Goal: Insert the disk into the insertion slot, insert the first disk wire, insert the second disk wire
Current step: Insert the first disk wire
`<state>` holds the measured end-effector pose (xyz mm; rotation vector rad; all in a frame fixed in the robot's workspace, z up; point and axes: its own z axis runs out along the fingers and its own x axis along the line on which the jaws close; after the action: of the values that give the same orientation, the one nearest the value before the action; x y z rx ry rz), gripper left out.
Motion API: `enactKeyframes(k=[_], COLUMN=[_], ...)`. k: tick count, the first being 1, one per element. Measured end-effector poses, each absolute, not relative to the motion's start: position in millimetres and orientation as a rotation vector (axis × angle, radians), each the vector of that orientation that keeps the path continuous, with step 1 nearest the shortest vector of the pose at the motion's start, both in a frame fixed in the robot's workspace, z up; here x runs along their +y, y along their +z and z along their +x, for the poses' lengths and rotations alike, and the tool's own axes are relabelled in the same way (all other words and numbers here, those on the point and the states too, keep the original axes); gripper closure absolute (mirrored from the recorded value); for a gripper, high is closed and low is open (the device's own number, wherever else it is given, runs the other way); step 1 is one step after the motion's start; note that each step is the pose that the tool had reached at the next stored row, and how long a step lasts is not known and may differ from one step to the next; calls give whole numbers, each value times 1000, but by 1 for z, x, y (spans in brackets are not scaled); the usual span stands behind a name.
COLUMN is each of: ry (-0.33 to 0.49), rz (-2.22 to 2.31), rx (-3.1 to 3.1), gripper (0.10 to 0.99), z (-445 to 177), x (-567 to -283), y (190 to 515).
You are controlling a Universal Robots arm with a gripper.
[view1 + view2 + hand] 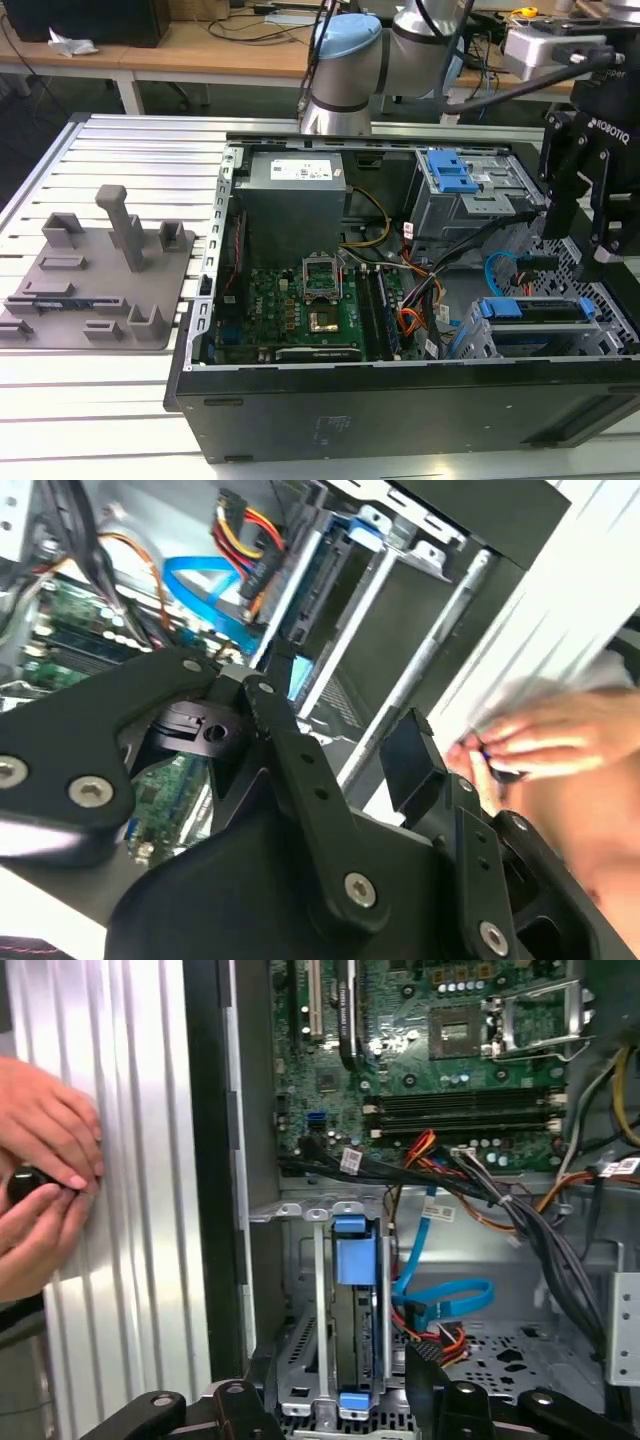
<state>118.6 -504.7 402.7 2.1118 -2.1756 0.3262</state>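
Observation:
My gripper will carry the plug to the disk, and the first disk wire should then bend across and reach, because its red and orange strands curl loosely.
The disk, silver in a bright blue caddy, sits in the insertion slot, a grey perforated cage at the case's near right corner. In the first wrist view the disk lies between the cage rails. My gripper hangs above the cage, open, holding nothing; its fingers straddle the disk's end. The second disk wire, light blue, loops beside the disk. The first disk wire, red and orange, ends in a dark plug next to the caddy. Whether either is plugged in I cannot tell.
A person's hands hold a small black object on the ribbed table beside the case, also in the second wrist view as a hand. A larger bay with a blue latch, the motherboard and black cable bundles fill the case. A grey fixture plate lies at the exterior view's left.

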Motion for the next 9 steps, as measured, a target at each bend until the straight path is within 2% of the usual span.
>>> enactKeyframes(k=[5,9], ry=[444,461], rz=[2048,2006], rx=[-2100,-2114], gripper=[463,463], z=[118,119], x=[-488,-483], y=[402,400])
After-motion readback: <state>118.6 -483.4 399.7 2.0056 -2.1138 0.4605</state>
